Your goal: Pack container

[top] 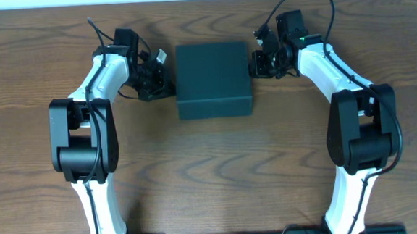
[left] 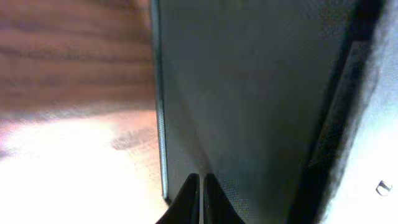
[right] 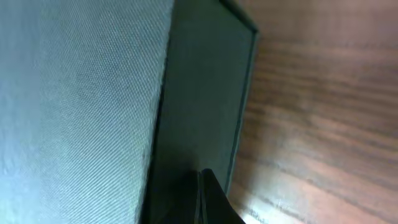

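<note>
The lid's edge (left: 349, 106) stands off the side that my left gripper is pressing. My left gripper should move up and press down on the lid's top (top: 189, 73).
The container (top: 213, 79) is a matte dark-grey square box, lid down, at the table's middle back. My left gripper (top: 164, 82) is shut and presses against the box's left wall; in the left wrist view its closed tips (left: 201, 186) touch the dark wall (left: 249, 93). My right gripper (top: 254, 63) is shut against the box's right wall; in the right wrist view its closed tips (right: 202, 177) rest on the dark side (right: 199, 93) below the textured lid. No snack packets are in view.
The wooden table (top: 211, 167) spreads in front of the box. Both arms reach in from the front corners, elbows at the table's left and right sides.
</note>
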You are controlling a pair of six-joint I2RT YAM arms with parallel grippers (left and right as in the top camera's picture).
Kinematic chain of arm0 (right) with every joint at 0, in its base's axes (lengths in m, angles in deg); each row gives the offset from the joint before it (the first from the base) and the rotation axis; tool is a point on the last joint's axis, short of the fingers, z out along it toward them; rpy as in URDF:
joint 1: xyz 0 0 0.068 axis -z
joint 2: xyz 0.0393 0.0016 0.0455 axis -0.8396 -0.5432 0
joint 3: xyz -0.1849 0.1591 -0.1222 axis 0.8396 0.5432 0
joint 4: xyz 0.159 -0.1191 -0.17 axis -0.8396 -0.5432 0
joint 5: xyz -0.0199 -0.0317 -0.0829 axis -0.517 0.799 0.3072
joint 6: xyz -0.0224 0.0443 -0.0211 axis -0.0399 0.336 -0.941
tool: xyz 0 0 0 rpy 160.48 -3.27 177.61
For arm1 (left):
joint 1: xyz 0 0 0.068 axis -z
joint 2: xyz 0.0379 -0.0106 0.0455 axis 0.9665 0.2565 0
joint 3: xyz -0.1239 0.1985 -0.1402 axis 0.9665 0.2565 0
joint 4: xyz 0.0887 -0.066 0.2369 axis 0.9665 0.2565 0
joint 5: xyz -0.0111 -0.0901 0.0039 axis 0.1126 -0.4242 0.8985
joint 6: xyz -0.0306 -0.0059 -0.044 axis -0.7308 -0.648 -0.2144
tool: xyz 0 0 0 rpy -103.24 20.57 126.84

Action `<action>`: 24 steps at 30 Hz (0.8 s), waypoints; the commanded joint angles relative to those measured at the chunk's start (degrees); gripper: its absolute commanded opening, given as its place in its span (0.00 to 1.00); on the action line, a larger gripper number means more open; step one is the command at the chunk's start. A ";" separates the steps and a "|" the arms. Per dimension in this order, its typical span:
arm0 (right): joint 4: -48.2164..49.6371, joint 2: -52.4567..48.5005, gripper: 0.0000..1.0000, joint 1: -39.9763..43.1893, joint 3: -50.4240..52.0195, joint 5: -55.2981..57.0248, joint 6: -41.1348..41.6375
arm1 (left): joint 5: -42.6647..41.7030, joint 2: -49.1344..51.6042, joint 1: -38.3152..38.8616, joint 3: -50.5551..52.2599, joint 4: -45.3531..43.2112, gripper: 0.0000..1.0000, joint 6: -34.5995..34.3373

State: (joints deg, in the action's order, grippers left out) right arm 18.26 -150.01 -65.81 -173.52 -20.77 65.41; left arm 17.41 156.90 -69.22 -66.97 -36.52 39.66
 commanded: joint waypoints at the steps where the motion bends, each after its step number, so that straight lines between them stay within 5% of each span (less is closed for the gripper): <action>1: 0.31 -0.22 0.02 -1.73 0.07 -4.04 0.37 | -3.17 -0.70 1.90 0.48 0.37 0.06 -0.26; 7: -2.73 -0.13 0.02 -1.44 -0.24 1.38 0.33 | -1.33 -0.92 0.42 0.15 0.00 0.06 -0.31; 15: -9.62 7.13 0.02 0.96 -3.69 8.07 -1.22 | 12.50 -8.20 -1.79 -7.10 1.92 0.06 0.44; 24: -13.35 15.50 0.02 -2.14 -3.50 11.13 -5.03 | 11.80 -12.24 0.74 -8.07 -0.94 0.06 1.05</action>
State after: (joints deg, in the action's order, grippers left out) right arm 6.45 -134.23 -66.22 -177.12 -10.78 62.37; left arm 28.62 142.56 -69.86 -75.49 -37.90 39.90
